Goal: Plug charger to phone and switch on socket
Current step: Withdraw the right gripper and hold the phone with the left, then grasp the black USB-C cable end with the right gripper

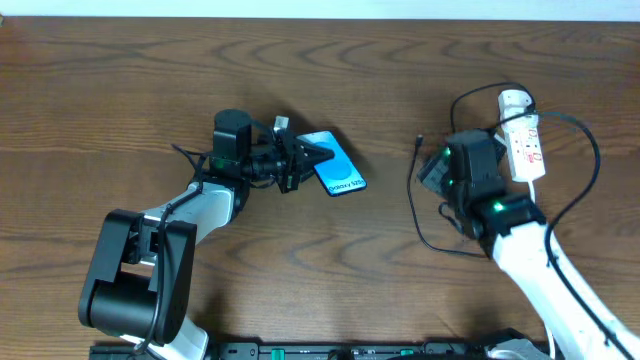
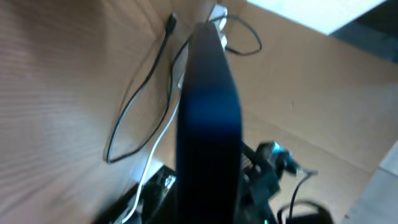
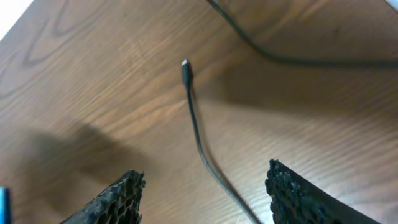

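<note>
My left gripper should keep the phone still while my right gripper grabs the cable (image 1: 412,165) behind the connector tip, because the connector tip (image 1: 419,140) lies loose, away from the phone.
The phone (image 1: 337,171), blue screen up with a white text band, is near the table's centre. My left gripper (image 1: 300,160) is shut on its left end. In the left wrist view the phone (image 2: 208,118) shows edge-on as a dark slab with a blue sheen. The charger cable (image 1: 413,205) loops on the table, its connector tip (image 1: 419,142) lying free. My right gripper (image 3: 205,177) is open, low over the cable (image 3: 198,137), with the tip (image 3: 185,67) ahead of the fingers. The white socket (image 1: 525,145) lies at the far right, beside my right arm.
The socket's white cord (image 1: 541,200) runs along my right arm towards the front edge. A further loop of black cable (image 1: 585,185) curves right of the socket. In the left wrist view the charger cable (image 2: 134,106) and the white cord (image 2: 163,134) lie beyond the phone.
</note>
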